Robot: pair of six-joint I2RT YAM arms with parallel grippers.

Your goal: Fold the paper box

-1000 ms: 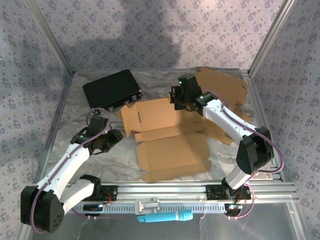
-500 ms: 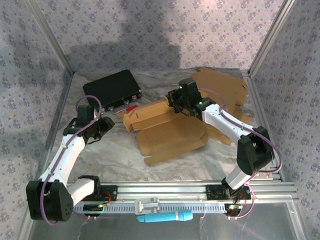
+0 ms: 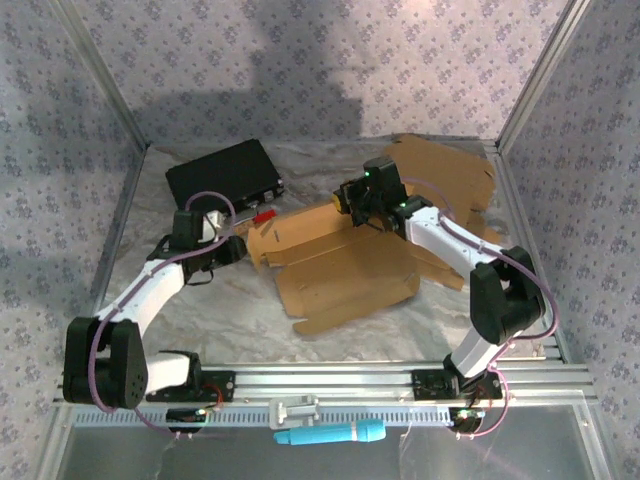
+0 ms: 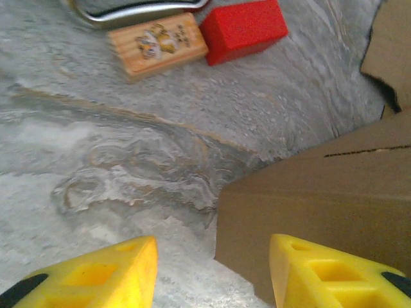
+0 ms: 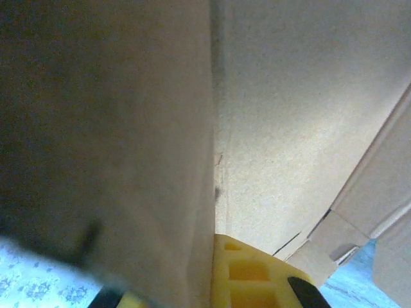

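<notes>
My left gripper carries on toward the flap [image 3: 259,245] and closes there, as the box's side flap is standing up and its corner [image 4: 237,255] is still beyond the open fingers.
The brown paper box [image 3: 345,275] lies partly unfolded in the middle of the table. My right gripper [image 3: 362,208] is shut on its raised back panel [image 5: 128,141]; that cardboard stands pressed against a yellow finger [image 5: 257,273]. My left gripper [image 3: 234,249] is low at the box's left side and open. Its two yellow fingertips [image 4: 128,263] are just short of the corner of the left flap [image 4: 321,199], which lies beyond them without being pinched.
A black case [image 3: 222,177] sits at the back left, with a wooden block [image 4: 157,43] and a red block [image 4: 244,29] just in front of it. More flat cardboard [image 3: 445,170] lies at the back right. A teal tool [image 3: 330,434] rests beyond the front rail.
My left arm has swung from the front left up to the box's left flap. The right gripper has tipped the back panel up and drawn the box slightly back.
</notes>
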